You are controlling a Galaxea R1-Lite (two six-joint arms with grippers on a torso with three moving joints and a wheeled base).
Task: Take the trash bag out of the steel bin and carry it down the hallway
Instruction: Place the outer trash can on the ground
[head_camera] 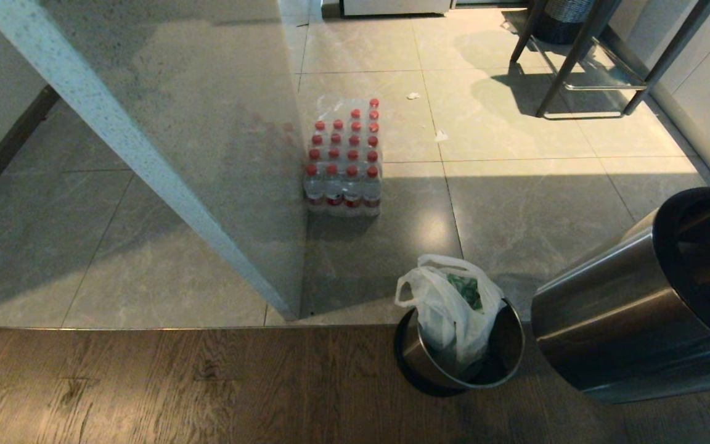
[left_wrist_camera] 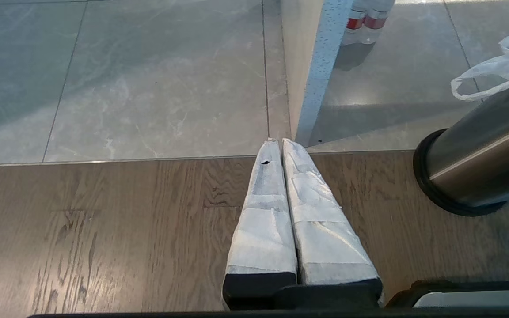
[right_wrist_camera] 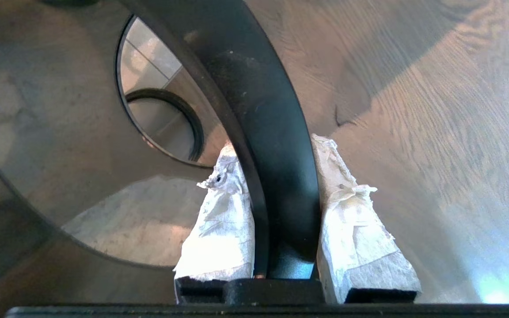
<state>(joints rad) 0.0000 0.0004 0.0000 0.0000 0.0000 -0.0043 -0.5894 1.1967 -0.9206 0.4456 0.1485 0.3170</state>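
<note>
Next, I put the steel bin down beside the bucket (head_camera: 542,376) before I take the trash bag, since my right gripper holds the bin tilted by its black rim (head_camera: 667,266).
The white trash bag (head_camera: 447,308) with green print stands in a small steel bucket (head_camera: 506,351) with a black base ring, on the wood floor. Its loop handles stick up, and it also shows in the left wrist view as the trash bag (left_wrist_camera: 502,66) over that bucket (left_wrist_camera: 480,163). To the right, a steel bin (head_camera: 607,314) with a wide black rim hangs tilted, its dark inside empty. My right gripper (right_wrist_camera: 276,145) is shut on that black rim (right_wrist_camera: 272,88), one finger inside and one outside. My left gripper (left_wrist_camera: 276,142) is shut and empty over the wood floor.
A pale partition wall (head_camera: 207,154) ends at the line where tiles meet wood, left of the bucket. A shrink-wrapped pack of red-capped bottles (head_camera: 344,163) stands beside it. The tiled hallway floor (head_camera: 53,246) runs left of the partition. Metal stool legs (head_camera: 583,55) and paper scraps (head_camera: 441,135) lie farther off.
</note>
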